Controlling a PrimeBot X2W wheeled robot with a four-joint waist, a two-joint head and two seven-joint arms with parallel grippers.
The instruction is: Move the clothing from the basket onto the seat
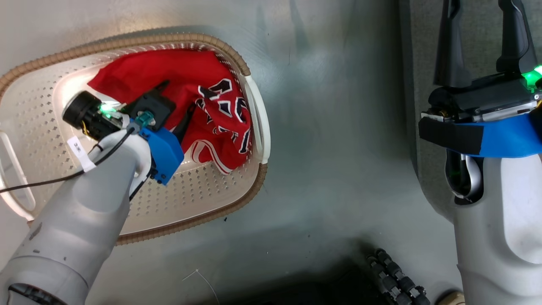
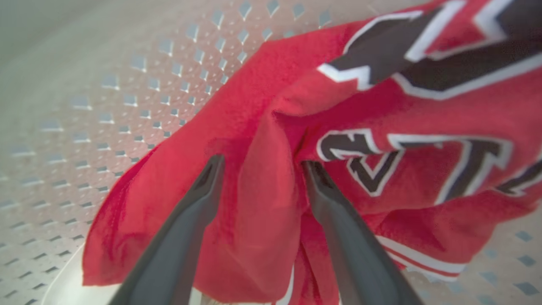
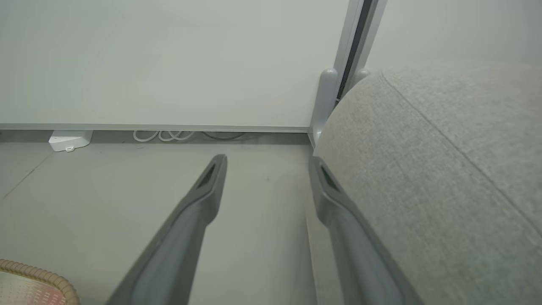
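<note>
The cream basket (image 1: 38, 109) should be empty when I carry the red jersey away, because only the basket's pale bottom and perforated side (image 1: 200, 184) can be seen around the jersey.
The cream basket (image 1: 203, 197) with its brown rim stands on the floor at the left. A red jersey (image 1: 220, 110) with black-and-white lettering and white trim lies bunched against its right wall. My left gripper (image 1: 186, 122) reaches down into it. In the left wrist view, the left gripper (image 2: 262, 167) is open, its fingers straddling a raised fold of the jersey (image 2: 262, 203) above the perforated basket wall (image 2: 106, 106). My right gripper (image 1: 482, 25) is open at the upper right by the edge of the grey seat (image 1: 423, 63). The right gripper (image 3: 266, 163) holds nothing, with the seat (image 3: 444, 169) beside its right finger.
Grey floor (image 1: 338, 148) lies between basket and seat. A pale wall panel (image 3: 169, 63) with a post (image 3: 324, 101), white cables (image 3: 163, 135) and a small white box (image 3: 70, 140) stands beyond. A black ribbed part (image 1: 398, 275) sits at the bottom. The basket rim (image 3: 25, 271) shows at the lower left.
</note>
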